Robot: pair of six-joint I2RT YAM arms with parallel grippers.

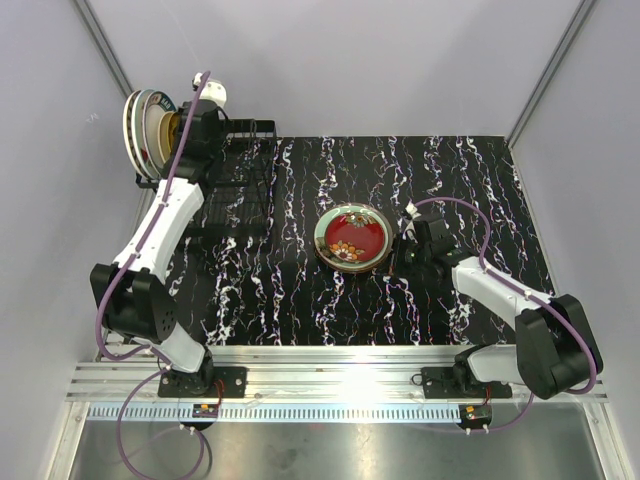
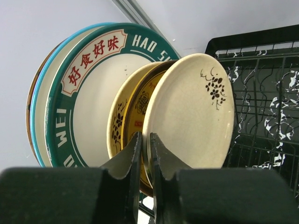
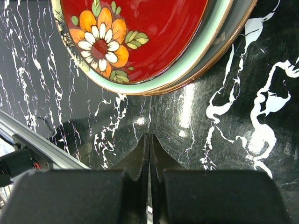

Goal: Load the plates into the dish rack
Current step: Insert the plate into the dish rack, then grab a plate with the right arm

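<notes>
The red flowered plate (image 1: 356, 238) is lying flat on the pale green plate, so my right gripper should grab its rim (image 1: 384, 241) and tip it up before it goes into the dish rack.
Several plates stand on edge at the left end of the black wire dish rack (image 1: 240, 185) (image 2: 266, 107). Among them are a teal-rimmed plate (image 2: 88, 102), a yellow plate (image 2: 122, 116) and, nearest me, a cream plate (image 2: 191, 112) with a small brown sprig. My left gripper (image 2: 145, 140) (image 1: 185, 130) has its jaws narrowly astride the cream plate's lower rim. On the table lies a red flowered plate (image 1: 352, 237) (image 3: 149, 32), on top of a pale green plate with a brown rim (image 3: 219, 51). My right gripper (image 3: 149, 140) (image 1: 402, 250) is shut and empty, just right of this stack.
The table top (image 1: 300, 300) is black with white marbling. Grey walls close in on the left and the back, with the racked plates (image 1: 148, 125) close to the left wall. A metal rail (image 1: 340, 365) runs along the near edge by both arm bases.
</notes>
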